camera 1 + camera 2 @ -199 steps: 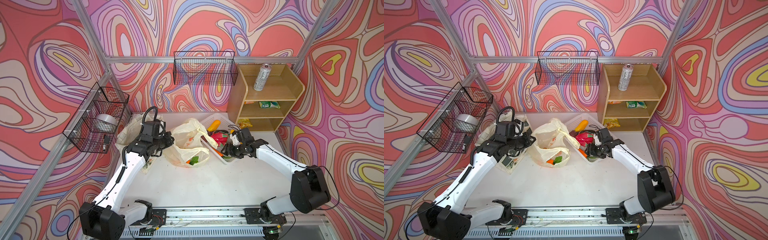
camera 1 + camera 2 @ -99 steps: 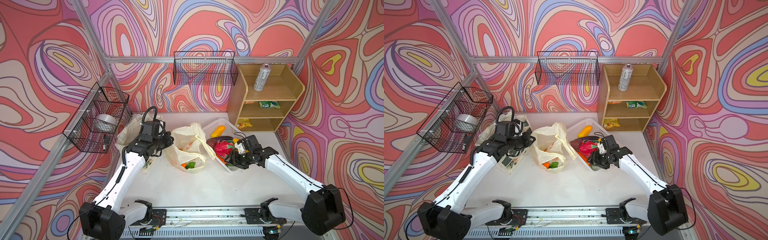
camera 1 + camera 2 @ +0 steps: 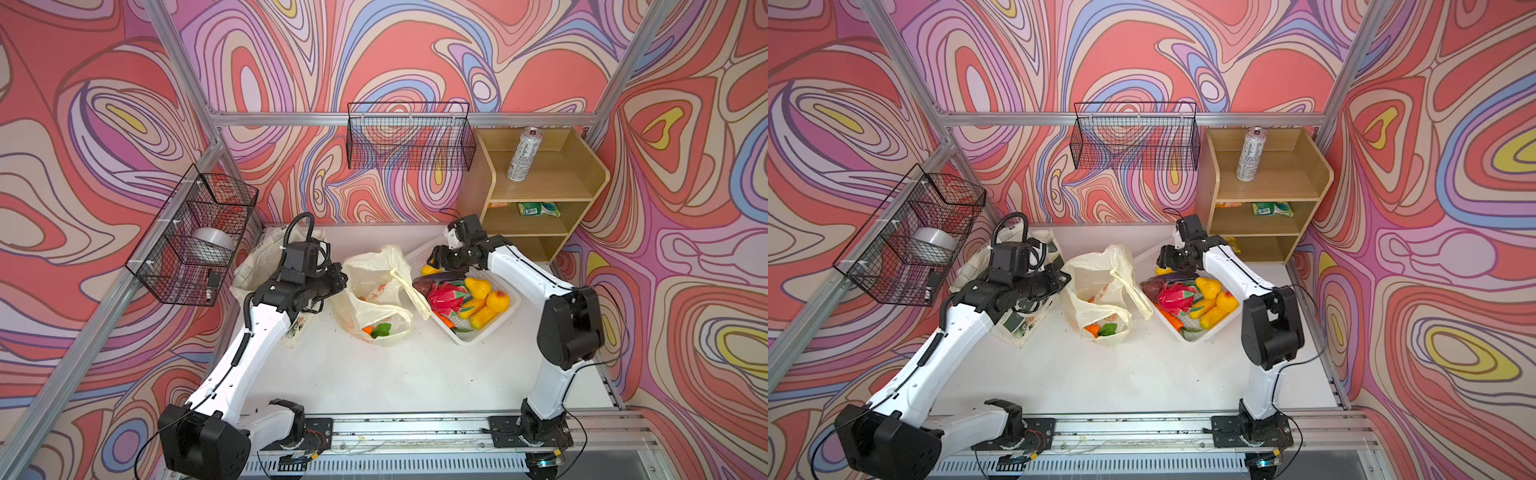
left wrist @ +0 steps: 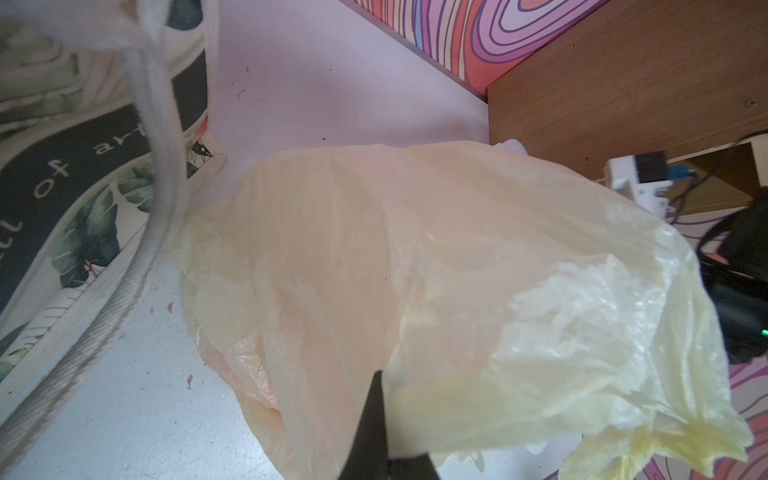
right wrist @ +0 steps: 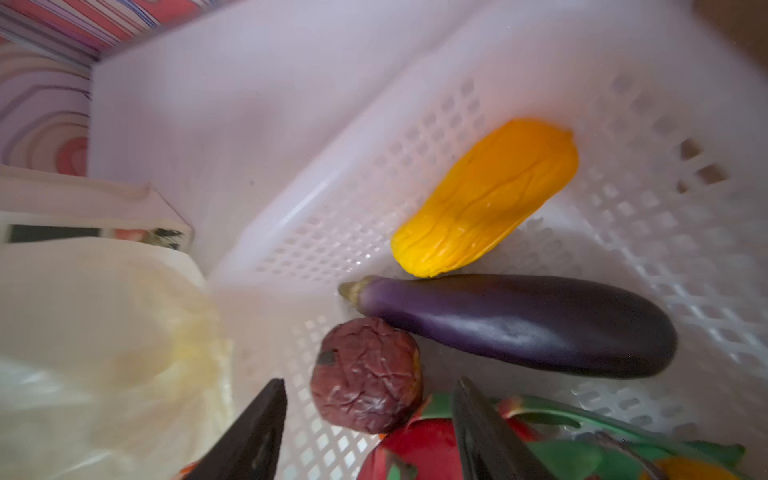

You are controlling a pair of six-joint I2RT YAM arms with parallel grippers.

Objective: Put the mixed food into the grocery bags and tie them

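Observation:
My right gripper needs to move the yellow fruit onto the other yellow fruits (image 3: pixel 480 308) first, because that fruit is lying against the eggplant (image 5: pixel 436 276) at the basket's far end.
The pale-yellow plastic bag (image 3: pixel 378 291) (image 3: pixel 1100 291) stands open at mid-table with an orange and a green toy (image 3: pixel 376 330) inside. My left gripper (image 3: pixel 340 283) (image 4: pixel 376 415) is shut on the bag's left rim. The canvas tote (image 3: pixel 257 266) (image 4: pixel 62 208) lies under that arm. My right gripper (image 3: pixel 436 259) (image 5: pixel 370 415) hangs open and empty over the far end of the white basket (image 3: pixel 469 338). Below it lie a wrinkled maroon fruit (image 5: pixel 365 374), a purple eggplant (image 5: pixel 519 324) and a yellow fruit (image 5: pixel 486 195). A silver can (image 3: pixel 523 156) and a green packet (image 3: pixel 538 209) sit on the shelf.
The wooden shelf unit (image 3: pixel 577 187) stands at the back right, close behind my right gripper. An empty wire basket (image 3: pixel 409 141) hangs on the back wall. Another wire basket (image 3: pixel 195 241) on the left wall holds a white bowl. The white basket also holds a dragon fruit (image 3: pixel 444 297) and several yellow fruits.
My right gripper first drew toward the near side of the basket, then swung to its far end, still open. The left gripper has kept its hold on the bag's rim.

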